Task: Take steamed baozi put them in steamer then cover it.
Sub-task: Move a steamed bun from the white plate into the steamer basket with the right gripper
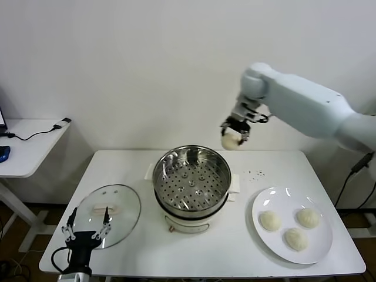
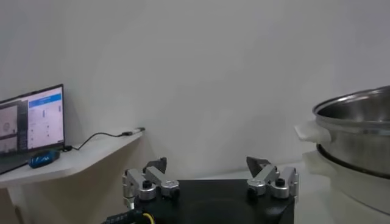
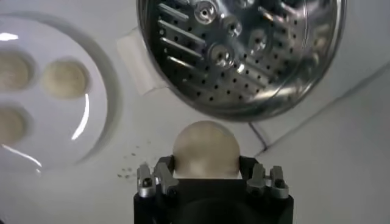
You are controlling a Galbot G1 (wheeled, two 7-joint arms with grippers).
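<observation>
I should move my right gripper next to the tray's far part (image 1: 191, 167) and release low, with the perforated tray empty and the held baozi (image 1: 230, 141) clearing the steamer's rim.
My right gripper (image 1: 234, 137) is shut on one cream-white baozi (image 1: 230, 141) and holds it high above the table, behind and to the right of the steamer (image 1: 191, 178). In the right wrist view the held baozi (image 3: 205, 150) sits between the jaws, with the steamer's perforated tray (image 3: 241, 49) beyond it, holding no buns. Three baozi (image 1: 295, 238) lie on the white plate (image 1: 267, 202) at the right. The glass cover (image 1: 124, 207) lies flat on the table left of the steamer. My left gripper (image 1: 88, 231) is open and empty at the table's front left edge, by the cover.
A white side table (image 1: 26, 147) with a cable and a blue object stands at the far left. A monitor (image 2: 30, 119) shows on it in the left wrist view. Dark crumbs (image 1: 256, 173) lie behind the plate. The steamer's side (image 2: 356, 131) shows in the left wrist view.
</observation>
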